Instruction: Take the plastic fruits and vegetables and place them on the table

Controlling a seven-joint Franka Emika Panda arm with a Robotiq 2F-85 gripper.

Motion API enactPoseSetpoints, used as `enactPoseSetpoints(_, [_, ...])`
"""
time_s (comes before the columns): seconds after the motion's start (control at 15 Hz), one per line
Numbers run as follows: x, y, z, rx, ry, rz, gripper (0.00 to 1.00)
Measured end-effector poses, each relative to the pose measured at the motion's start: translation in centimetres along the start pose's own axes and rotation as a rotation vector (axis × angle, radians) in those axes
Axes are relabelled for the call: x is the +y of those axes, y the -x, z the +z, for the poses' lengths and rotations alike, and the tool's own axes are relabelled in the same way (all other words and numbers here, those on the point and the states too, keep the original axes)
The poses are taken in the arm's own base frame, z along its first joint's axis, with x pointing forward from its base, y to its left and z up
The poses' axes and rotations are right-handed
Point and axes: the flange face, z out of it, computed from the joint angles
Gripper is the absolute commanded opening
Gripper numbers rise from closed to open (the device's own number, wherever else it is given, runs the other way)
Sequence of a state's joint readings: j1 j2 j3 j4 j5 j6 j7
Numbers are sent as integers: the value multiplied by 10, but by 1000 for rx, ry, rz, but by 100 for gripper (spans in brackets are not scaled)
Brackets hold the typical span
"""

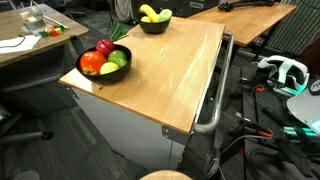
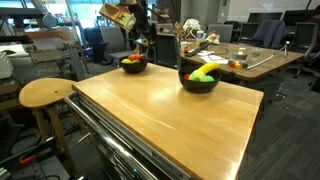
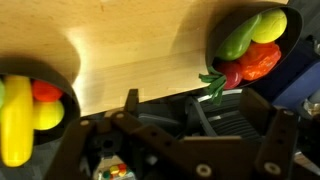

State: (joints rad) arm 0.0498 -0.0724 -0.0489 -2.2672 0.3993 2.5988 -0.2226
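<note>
The red radish's green leaves reach out beyond the bowl's rim, away from other pieces, so the robot's open gripper should keep moving closer until its fingers are on either side of the leaves.
Two black bowls of plastic fruits and vegetables stand on the light-wood table. One bowl holds a red radish with green leaves, an orange-red piece and green pieces. The second bowl holds a yellow banana and yellow-green pieces. My gripper hangs open and empty above the table's edge, between the two bowls. The arm shows behind the table's far end.
A metal side bar runs along the table. Other wooden desks carry clutter. A round wooden stool stands beside the table, and a white headset lies off to the side. Dark furniture sits under my gripper.
</note>
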Motion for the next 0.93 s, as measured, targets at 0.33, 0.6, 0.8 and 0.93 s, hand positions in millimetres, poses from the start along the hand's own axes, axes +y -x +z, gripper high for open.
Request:
enactPoseSetpoints(0.33, [-49,-13,73,-42,-21,-66,100])
enactPoseSetpoints(0.6, [-44,-9,80,-58,-17,-60,100])
enactPoseSetpoints(0.8, [-49,-7,84,-60,-27,-77,100])
enactPoseSetpoints(0.93, [-56,-6,86,-55,-36,-99,100])
